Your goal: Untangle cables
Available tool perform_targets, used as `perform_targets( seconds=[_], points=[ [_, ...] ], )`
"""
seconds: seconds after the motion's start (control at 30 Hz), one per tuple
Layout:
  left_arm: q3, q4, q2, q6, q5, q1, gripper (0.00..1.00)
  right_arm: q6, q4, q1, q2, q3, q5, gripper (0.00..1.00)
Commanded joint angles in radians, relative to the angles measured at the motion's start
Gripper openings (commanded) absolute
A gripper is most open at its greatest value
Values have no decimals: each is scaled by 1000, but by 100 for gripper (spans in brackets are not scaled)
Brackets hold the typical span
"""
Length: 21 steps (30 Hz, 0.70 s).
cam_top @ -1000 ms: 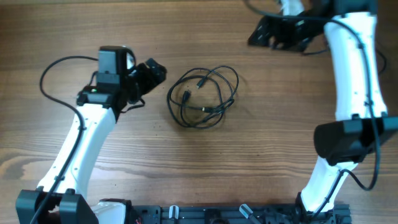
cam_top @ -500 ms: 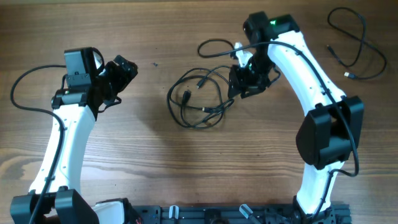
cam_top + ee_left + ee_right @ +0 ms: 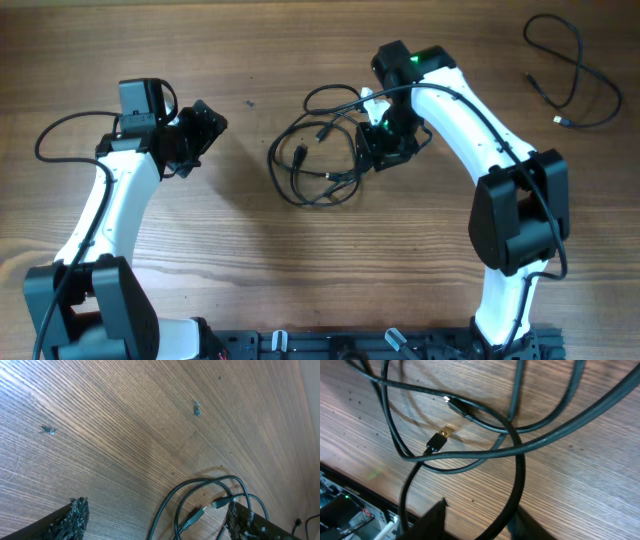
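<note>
One piece of cable (image 3: 513, 502) is between my right gripper's fingers and clear wood leads to the cable loops (image 3: 312, 203), so my left gripper should keep moving in until it closes on another piece of cable.
The cables (image 3: 318, 165) lie as a loose black tangle of loops mid-table, with small plugs (image 3: 322, 131) inside. My right gripper (image 3: 382, 150) sits down on the tangle's right side. In the right wrist view its fingers (image 3: 434, 521) stand partly apart, and one cable strand (image 3: 519, 485) runs between them against the right finger, with bare wood showing on the other side. A gold-tipped plug (image 3: 440, 438) lies beyond. My left gripper (image 3: 205, 128) hovers left of the tangle, wide open and holding nothing. Its wrist view shows loops and a plug (image 3: 196, 515) between the fingertips (image 3: 72, 517).
A separate black cable (image 3: 572, 75) lies spread out at the far right corner. The arm bases and a black rail (image 3: 330, 345) line the near table edge. Small dark specks (image 3: 196, 408) mark the wood near the left gripper.
My right arm swung from the far right corner down onto the tangle's right side and its jaws narrowed around a strand. The left gripper drew back left and came down a little.
</note>
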Motion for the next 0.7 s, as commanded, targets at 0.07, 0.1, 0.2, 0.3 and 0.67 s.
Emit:
perform_targets(
  seconds=[0.07,0.1,0.2,0.3,0.67],
  points=[
    [0,-4,8,19,5,3,90,47,31,33,10,-3,-25,15],
    [0,-4,8,19,5,3,90,48,43,34,10,-3,-25,5],
    [0,-4,8,19,5,3,90,40,97,35,9,24,-26,4],
    [0,-4,8,20,14,3,87,-46,106,35,-3,143,-98,4],
    [0,4,8,20,62,3,87,-148,117,35,-194,434,-169,4]
  ],
)
